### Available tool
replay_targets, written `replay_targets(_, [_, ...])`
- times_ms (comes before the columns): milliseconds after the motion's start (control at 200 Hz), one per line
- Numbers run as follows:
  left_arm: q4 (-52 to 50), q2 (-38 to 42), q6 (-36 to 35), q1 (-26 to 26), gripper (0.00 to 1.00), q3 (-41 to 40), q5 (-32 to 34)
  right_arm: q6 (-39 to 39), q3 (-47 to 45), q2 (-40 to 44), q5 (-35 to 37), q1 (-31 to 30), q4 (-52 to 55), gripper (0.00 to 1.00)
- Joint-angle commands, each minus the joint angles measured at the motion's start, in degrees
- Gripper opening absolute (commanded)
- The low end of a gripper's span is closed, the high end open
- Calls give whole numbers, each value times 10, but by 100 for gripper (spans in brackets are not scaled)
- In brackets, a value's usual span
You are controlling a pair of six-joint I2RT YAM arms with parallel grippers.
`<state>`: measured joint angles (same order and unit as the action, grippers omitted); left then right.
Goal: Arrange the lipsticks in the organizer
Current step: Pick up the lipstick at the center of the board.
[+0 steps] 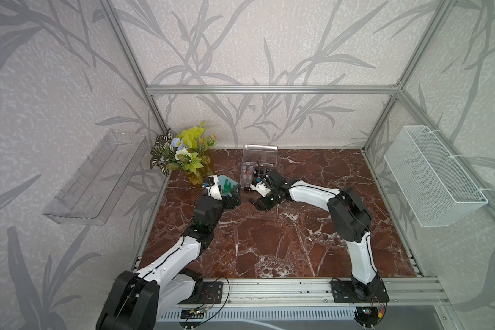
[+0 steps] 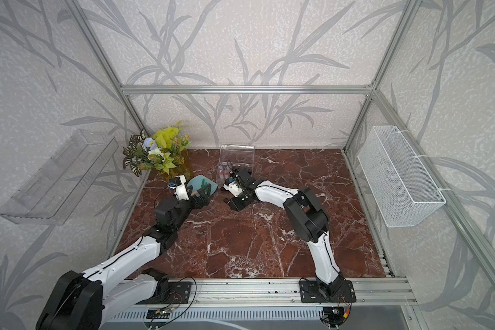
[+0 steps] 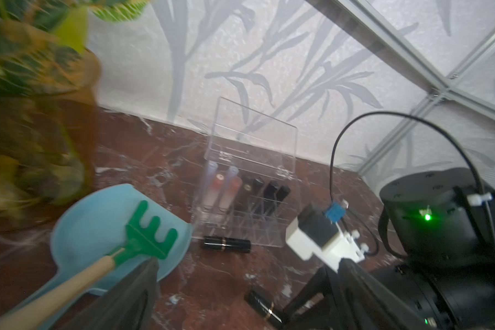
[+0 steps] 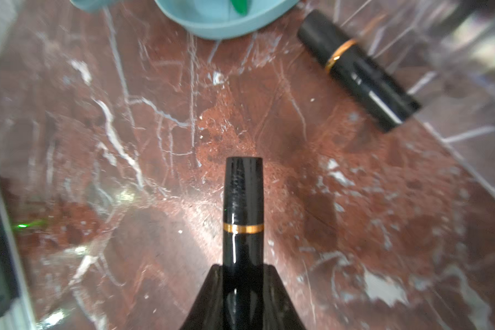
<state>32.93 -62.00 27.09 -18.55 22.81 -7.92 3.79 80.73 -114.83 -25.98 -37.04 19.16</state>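
The black lipstick [image 4: 243, 242] points out in line with the fingers of the robot's right gripper, so the left gripper should grab the lipstick's loose end [image 4: 243, 171] before standing the lipstick in the organizer.
The organizer [image 1: 260, 160] [image 3: 249, 160], a clear box with its lid up, stands at the back of the table. Pink and black lipsticks [image 3: 232, 194] stand in its compartments. My right gripper [image 4: 243, 285] [image 1: 255, 201] is shut on a black lipstick with a gold band [image 4: 243, 200] [image 3: 262, 307], held low over the table in front of the organizer. A second black lipstick [image 3: 226, 245] [image 4: 357, 71] lies on the table against the organizer's front. My left gripper [image 3: 243, 297] [image 1: 232, 197] is open and empty, just left of the right one.
A blue scoop [image 3: 97, 223] holding a green toy rake [image 3: 149, 237] lies beside my left gripper. A potted plant [image 1: 183, 157] stands at the back left. On the side walls hang a clear shelf tray [image 1: 97, 177] and a white wire basket [image 1: 432, 177].
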Motion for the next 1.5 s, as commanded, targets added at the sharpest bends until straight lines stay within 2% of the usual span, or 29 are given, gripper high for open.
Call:
replay_targets(0, [14,-29,65,12,100,16,-175,46,-56,74,-107,34,-90,19])
replay_targets(150, [13,-87,109,14,98,74,-327,43,-68,121,-150,57,-73,19])
replay_targets(260, [45,-103,144,14,96,85,-383,46,-79,145,-176,59,-76,19])
replay_targets(445, [-9,-98,125,14,90,111,-384,60,-90,169,-229,59,-97,20])
replay_targets(650, [5,-112,134,14,81,115,-395,72,-93,169,-264,59,-114,20])
replay_targets(830, [23,-131,140,15,79,115,-403,78,-95,168,-285,59,-126,20])
replay_targets(1105, [60,-127,164,18,61,114,-404,65,-87,154,-303,59,-109,20])
replay_targets(1284, [54,-119,164,19,57,116,-403,66,-86,154,-315,59,-110,20])
replay_targets(1494, [61,-116,165,22,57,105,-399,66,-87,154,-329,59,-112,20])
